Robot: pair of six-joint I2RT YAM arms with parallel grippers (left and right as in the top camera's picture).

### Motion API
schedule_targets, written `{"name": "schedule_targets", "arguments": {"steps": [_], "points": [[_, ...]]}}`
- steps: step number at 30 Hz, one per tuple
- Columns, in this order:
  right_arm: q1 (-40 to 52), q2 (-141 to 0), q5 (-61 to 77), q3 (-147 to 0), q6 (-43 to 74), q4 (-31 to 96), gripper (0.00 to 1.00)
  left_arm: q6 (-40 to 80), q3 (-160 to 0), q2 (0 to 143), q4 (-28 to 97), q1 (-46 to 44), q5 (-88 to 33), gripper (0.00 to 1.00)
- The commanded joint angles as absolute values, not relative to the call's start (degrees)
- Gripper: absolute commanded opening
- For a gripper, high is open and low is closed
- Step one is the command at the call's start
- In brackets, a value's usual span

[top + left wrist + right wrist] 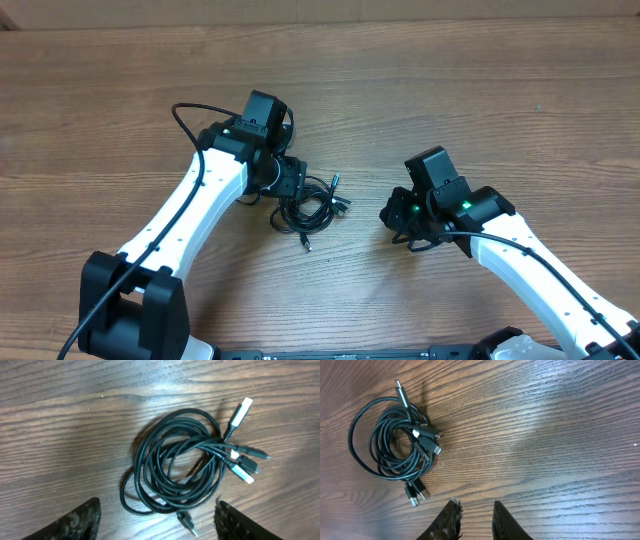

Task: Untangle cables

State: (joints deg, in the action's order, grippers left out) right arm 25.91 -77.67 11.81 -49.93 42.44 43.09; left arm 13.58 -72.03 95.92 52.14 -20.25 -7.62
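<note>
I expect the whole coil (pixel 175 462) to squeeze into a narrow bundle and come up together when I lift, since the black loops overlap and cross (pixel 210 446) through each other.
The cables (pixel 314 205) lie as one small black coil on the wooden table, with several plug ends sticking out, some silver-tipped. My left gripper (pixel 296 192) is just above the coil's left side. In the left wrist view its fingers (pixel 157 522) are wide open and empty, with the near edge of the cables (pixel 175 460) and one plug between them. My right gripper (pixel 394 213) is to the right of the coil and apart from it. In the right wrist view its fingers (pixel 475 512) are almost together and hold nothing, and the cables (pixel 395 445) lie at the upper left.
The wooden table (pixel 450 80) fills all views. Both white arms reach in from the near edge. A thicker black wire (pixel 185 118) loops off the left arm.
</note>
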Motion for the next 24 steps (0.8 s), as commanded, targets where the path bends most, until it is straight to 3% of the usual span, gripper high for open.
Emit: {"name": "schedule_targets", "arguments": {"steps": [1,9,13,18,24], "points": [[25.6,-77.5,12.1,-50.6,41.9,43.0,0.20,14.8,-70.1,96.2,49.6,-20.2,-6.4,0.75],[25.6,-77.5,12.1,-50.6,41.9,43.2,0.20,11.4,-68.2,102.1,45.0,-20.2,-7.4,0.72],[25.6,-77.5,12.1,-50.6,41.9,43.2,0.20,11.1,-68.2,107.4,43.7,-20.2,-7.8,0.61],[25.6,-77.5,12.1,-50.6,41.9,43.2,0.21,9.0,-68.2,112.0,41.8,-20.2,-12.6,0.57],[25.6,-77.5,12.1,-50.6,41.9,43.2,0.21,9.0,-68.4,112.7,41.3,-20.2,-13.6,0.09]]}}
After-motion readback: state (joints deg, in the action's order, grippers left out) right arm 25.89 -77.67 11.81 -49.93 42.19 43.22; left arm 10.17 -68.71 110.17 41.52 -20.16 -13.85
